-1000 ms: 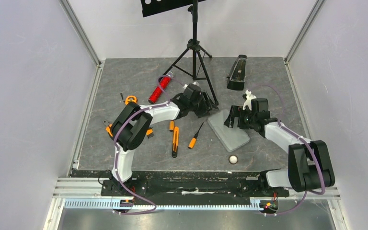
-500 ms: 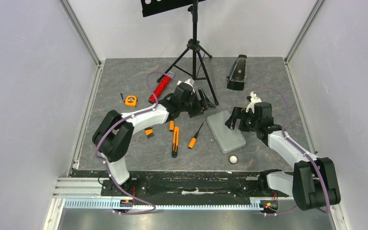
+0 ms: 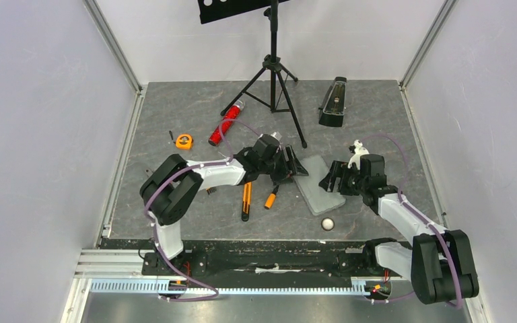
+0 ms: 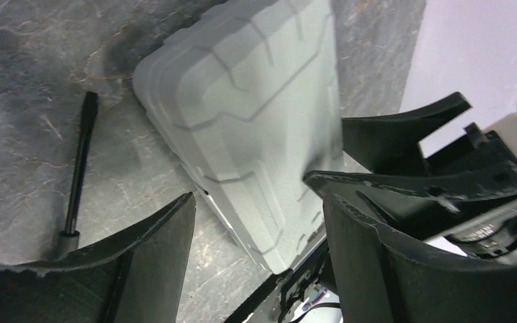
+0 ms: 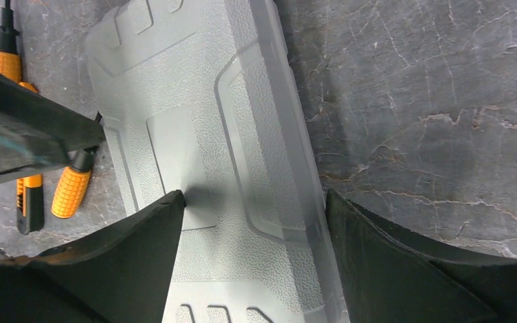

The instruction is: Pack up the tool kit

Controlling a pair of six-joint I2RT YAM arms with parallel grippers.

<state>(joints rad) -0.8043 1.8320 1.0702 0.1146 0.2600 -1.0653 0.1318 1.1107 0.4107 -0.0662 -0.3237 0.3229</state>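
The grey tool kit case (image 3: 319, 188) lies at a slant between the robot's grippers, so the robot should turn it square, then place its left gripper over the case's long side (image 3: 305, 196).
The grey tool kit case (image 3: 316, 187) lies closed and flat mid-table. My left gripper (image 3: 293, 166) hovers open at its left end; in the left wrist view the case (image 4: 242, 114) has a corner between the spread jaws of that gripper (image 4: 259, 198). My right gripper (image 3: 330, 180) is open over the case's right side. In its wrist view, this gripper (image 5: 254, 195) straddles the lid's long edge (image 5: 269, 148), one fingertip (image 5: 168, 208) on the lid. An orange-handled screwdriver (image 3: 270, 197), a knife (image 3: 246, 200) and a tape measure (image 3: 184, 140) lie loose on the table.
A red glittery cylinder (image 3: 225, 123), a music stand's tripod (image 3: 274, 74) and a black metronome (image 3: 333, 101) stand behind the case. A white ball (image 3: 327, 223) lies near the front edge. A thin black screwdriver shaft (image 4: 81, 168) lies beside the case.
The left gripper has swung from near the tripod's foot forward and right to the case's left end. The right gripper has drawn slightly nearer over the case, its jaws a little narrower.
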